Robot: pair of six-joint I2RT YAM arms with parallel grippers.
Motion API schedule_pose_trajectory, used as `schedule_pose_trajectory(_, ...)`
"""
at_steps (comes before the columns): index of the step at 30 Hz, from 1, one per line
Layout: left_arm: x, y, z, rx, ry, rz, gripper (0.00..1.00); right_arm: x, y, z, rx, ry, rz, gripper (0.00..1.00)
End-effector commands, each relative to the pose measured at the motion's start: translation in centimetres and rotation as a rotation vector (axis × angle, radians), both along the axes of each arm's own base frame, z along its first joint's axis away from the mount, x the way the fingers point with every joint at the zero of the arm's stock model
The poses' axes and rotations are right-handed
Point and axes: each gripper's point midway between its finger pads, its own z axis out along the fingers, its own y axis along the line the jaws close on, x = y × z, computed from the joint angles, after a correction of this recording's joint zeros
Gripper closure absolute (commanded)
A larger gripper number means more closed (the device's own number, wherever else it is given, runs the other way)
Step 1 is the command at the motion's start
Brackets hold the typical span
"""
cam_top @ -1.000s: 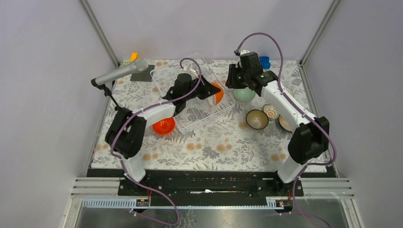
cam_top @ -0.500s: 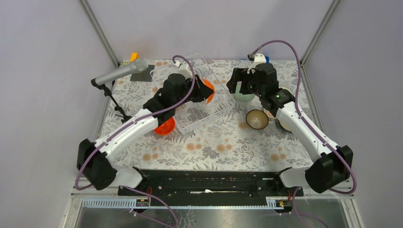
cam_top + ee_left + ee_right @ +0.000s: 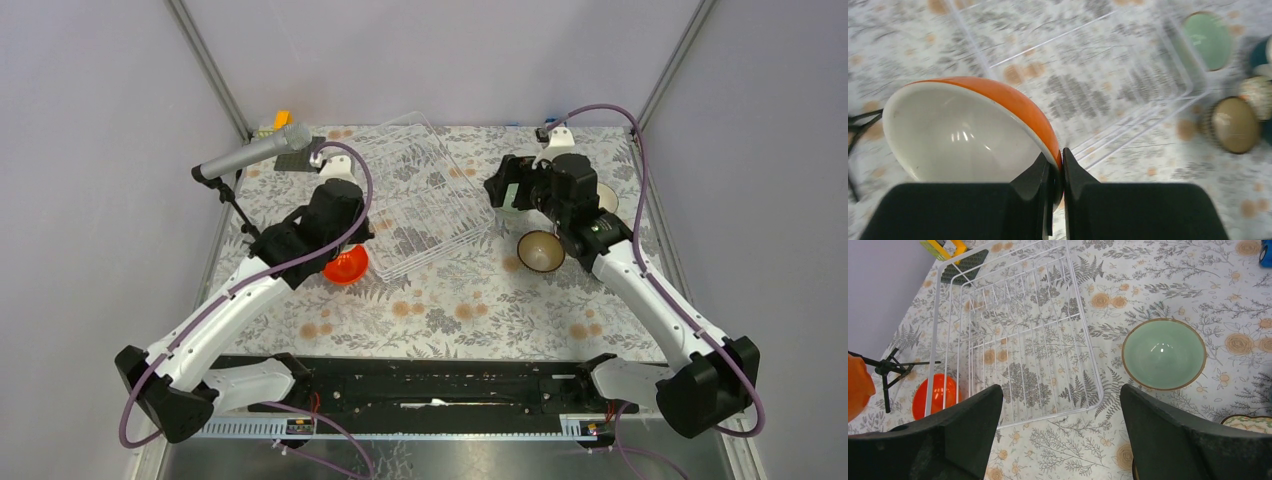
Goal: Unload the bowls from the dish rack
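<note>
The held bowl's white inside [image 3: 965,132] is facing up and the second orange bowl [image 3: 346,266] lies open next to the rack, so the robot's left gripper should go on lowering until the two bowls nest.
In the left wrist view, my left gripper [image 3: 1058,172] is shut on the rim of an orange bowl [image 3: 963,135] with a white inside, held in the air to the left of the dish rack [image 3: 1088,75]. From above, the left gripper [image 3: 318,232] covers that bowl. No bowl shows in the white wire rack [image 3: 420,200]. A second orange bowl [image 3: 345,265] stands upright on the table by the rack's left side. My right gripper [image 3: 1060,435] is open and holds nothing, above the cloth near the rack's corner. The mint green bowl [image 3: 1164,354] stands upright to the right of the rack.
A brown bowl [image 3: 540,250] and a pale bowl [image 3: 605,195] sit on the table right of the rack, partly under my right arm. A teal bowl [image 3: 1260,52] shows at the frame edge. A microphone on a tripod [image 3: 240,160] stands at the back left, near a dark mat [image 3: 965,262].
My left arm lifted the orange bowl out of the rack and carried it left. My right gripper opened, leaving the mint green bowl on the table, and drew back.
</note>
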Motion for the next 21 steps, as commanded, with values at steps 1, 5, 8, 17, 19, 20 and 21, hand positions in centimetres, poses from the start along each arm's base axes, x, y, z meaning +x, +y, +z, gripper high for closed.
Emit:
schedule_pose_trajectory(1, -0.5, 4.5, -1.9, 0.194, 0.028, 0.127, 1.0, -0.2, 0.0, 2.3, 0.044, -0.088, -0.007, 0.06)
schedule_pose_trajectory(5, -0.5, 5.1, -4.3, 0.263, 0.069, 0.143, 1.0, -0.6, 0.4, 2.1, 0.05, -0.083, 0.021, 0.07)
schedule_pose_trajectory(8, -0.5, 4.8, -6.5, 0.323, 0.112, 0.098, 1.0, -0.8, 0.4, 2.0, 0.054, -0.082, 0.025, 0.07)
schedule_pose_trajectory(17, -0.6, 3.8, -12.2, 0.436, 0.214, -0.036, 1.0, -1.0, 1.1, 1.7, 0.078, -0.085, 0.058, 0.07)
schedule_pose_trajectory(19, -0.7, 3.4, -12.7, 0.429, 0.216, -0.061, 1.0, -1.1, 1.1, 1.7, 0.078, -0.085, 0.06, 0.07)
schedule_pose_trajectory(20, -0.8, 3.3, -12.9, 0.429, 0.217, -0.078, 0.99, -1.2, 1.1, 1.6, 0.078, -0.082, 0.059, 0.07)
schedule_pose_trajectory(21, -0.8, 3.1, -13.1, 0.428, 0.221, -0.09, 0.98, -1.2, 1.0, 1.6, 0.076, -0.082, 0.06, 0.06)
